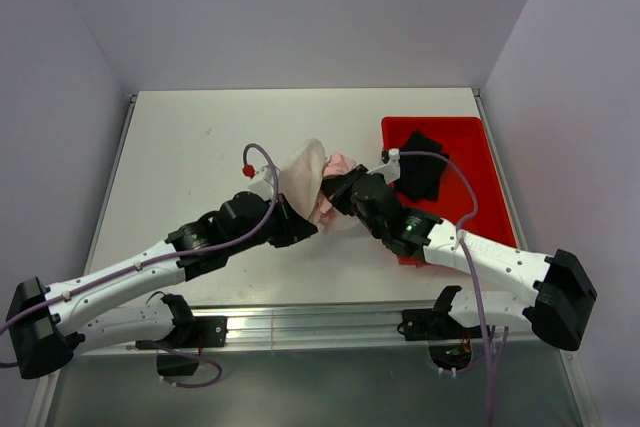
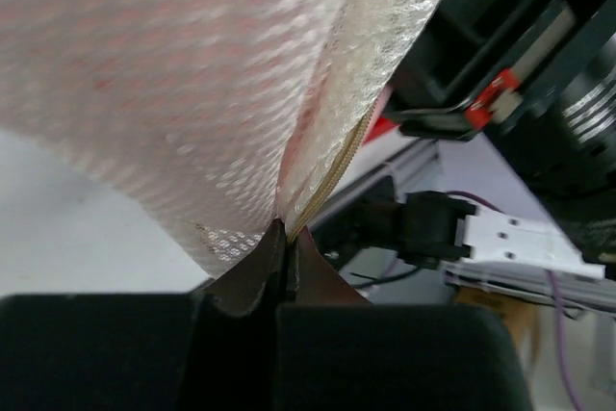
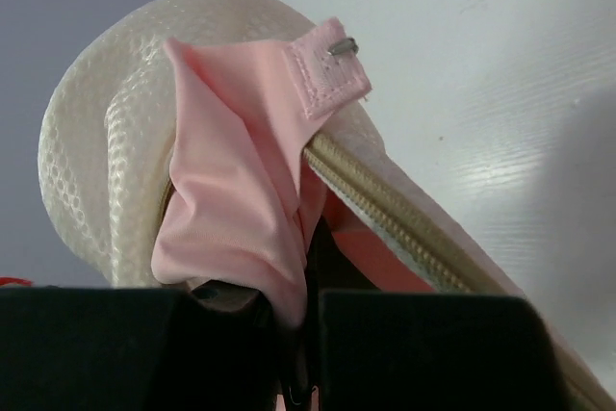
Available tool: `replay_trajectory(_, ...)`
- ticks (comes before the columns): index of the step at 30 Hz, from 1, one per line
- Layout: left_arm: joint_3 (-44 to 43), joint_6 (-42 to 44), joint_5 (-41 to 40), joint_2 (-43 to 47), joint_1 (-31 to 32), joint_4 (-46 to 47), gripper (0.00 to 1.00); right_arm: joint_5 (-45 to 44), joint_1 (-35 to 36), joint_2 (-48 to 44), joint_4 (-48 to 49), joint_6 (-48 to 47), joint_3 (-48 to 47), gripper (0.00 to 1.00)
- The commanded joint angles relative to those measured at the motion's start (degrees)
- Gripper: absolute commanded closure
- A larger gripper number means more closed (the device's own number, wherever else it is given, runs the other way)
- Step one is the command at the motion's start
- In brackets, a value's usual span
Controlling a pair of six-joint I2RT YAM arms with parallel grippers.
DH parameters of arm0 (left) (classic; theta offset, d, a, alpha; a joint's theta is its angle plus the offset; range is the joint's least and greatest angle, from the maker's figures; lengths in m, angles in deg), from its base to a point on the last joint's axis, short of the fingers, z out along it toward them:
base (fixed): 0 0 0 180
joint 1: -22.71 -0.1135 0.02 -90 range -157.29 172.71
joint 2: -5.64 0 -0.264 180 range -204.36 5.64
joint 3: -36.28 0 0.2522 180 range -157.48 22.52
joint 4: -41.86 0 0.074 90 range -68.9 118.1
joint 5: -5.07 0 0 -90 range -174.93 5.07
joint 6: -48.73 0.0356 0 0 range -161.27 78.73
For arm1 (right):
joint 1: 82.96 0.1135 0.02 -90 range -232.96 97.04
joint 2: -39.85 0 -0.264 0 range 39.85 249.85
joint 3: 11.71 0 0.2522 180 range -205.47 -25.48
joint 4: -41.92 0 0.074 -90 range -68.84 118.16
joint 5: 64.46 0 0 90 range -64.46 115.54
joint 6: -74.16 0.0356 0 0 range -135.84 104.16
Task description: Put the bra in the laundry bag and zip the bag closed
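Note:
The bra's hook tab [image 3: 325, 69] is lying across the bag's zipper rim [image 2: 334, 166]. My left gripper should hold the bag's zipper rim while my right gripper pushes the bra in, before zipping.
The white mesh laundry bag [image 1: 303, 173] stands held up at mid-table. My left gripper [image 1: 290, 215] is shut on its zipper rim; in the left wrist view the mesh [image 2: 192, 93] and zipper meet at my left gripper [image 2: 282, 233]. The pale pink bra [image 1: 338, 169] sits at the bag's open mouth. My right gripper [image 1: 338, 190] is shut on the bra; in the right wrist view the pink fabric [image 3: 241, 190] hangs between the jaws of my right gripper [image 3: 303, 310], draped over the bag's rim [image 3: 96, 132], with its hook tab up top.
A red plastic bin [image 1: 470, 162] lies at the right with a black garment [image 1: 420, 169] in it. Walls close the table at the back and both sides. A metal rail runs along the near edge [image 1: 320, 322].

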Motion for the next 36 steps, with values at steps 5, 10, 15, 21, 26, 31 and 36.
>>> replay_trajectory(5, -4.4, -5.8, 10.6, 0.2, 0.7, 9.2, 1.00, -27.4, 9.1, 5.6, -15.4, -6.5, -14.7, 1.00)
replay_trajectory(10, -2.7, -10.8, 10.2, 3.1, 0.7, 13.3, 1.00, -34.0, 11.2, 20.7, -43.3, -6.4, -33.2, 1.00)
replay_trajectory(15, -1.0, -11.3, 3.5, 9.4, 0.6, 8.8, 1.00, -36.3, 11.5, 29.2, -55.7, -4.4, -37.9, 1.00)
replay_trajectory(21, 3.1, -10.9, -5.5, 12.1, 0.6, -0.8, 1.00, -35.8, 11.5, 33.3, -62.5, -6.0, -37.4, 1.00)
replay_trajectory(26, 10.7, -11.2, -9.8, 10.2, 0.3, 0.2, 1.00, -35.5, 12.2, 34.5, -65.9, -8.1, -36.4, 1.00)
replay_trajectory(31, 15.4, -11.5, -9.6, 4.4, 0.2, 5.5, 1.00, -32.2, 12.8, 33.1, -60.4, -12.5, -33.4, 0.98)
replay_trajectory(36, 16.5, -11.2, -9.5, 0.8, 0.2, 8.8, 1.00, -27.1, 13.3, 30.4, -55.0, -18.2, -31.3, 0.78)
